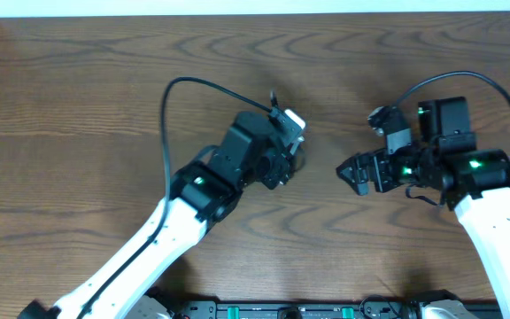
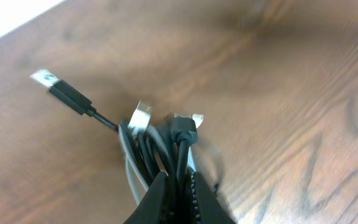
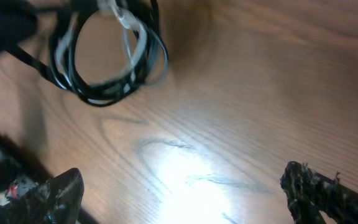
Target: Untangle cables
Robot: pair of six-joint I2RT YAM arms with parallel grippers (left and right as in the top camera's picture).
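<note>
My left gripper is pinching the black cords and the white cord together. It should put the bundle down first, and then my right gripper should pull the white cord out.
The cables are a small bundle of black cords and one white cord with metal plug ends; one black plug sticks out to the left. My left gripper is shut on the bundle, holding it over the wooden table. In the right wrist view the bundle hangs as a loop at the top left. My right gripper is open and empty. In the overhead view the left gripper hides most of the bundle, and the right gripper faces it from the right with a gap between them.
The wooden table runs to a white back edge. Thick black arm leads arc above the left arm and the right arm. The arm bases stand at the front edge.
</note>
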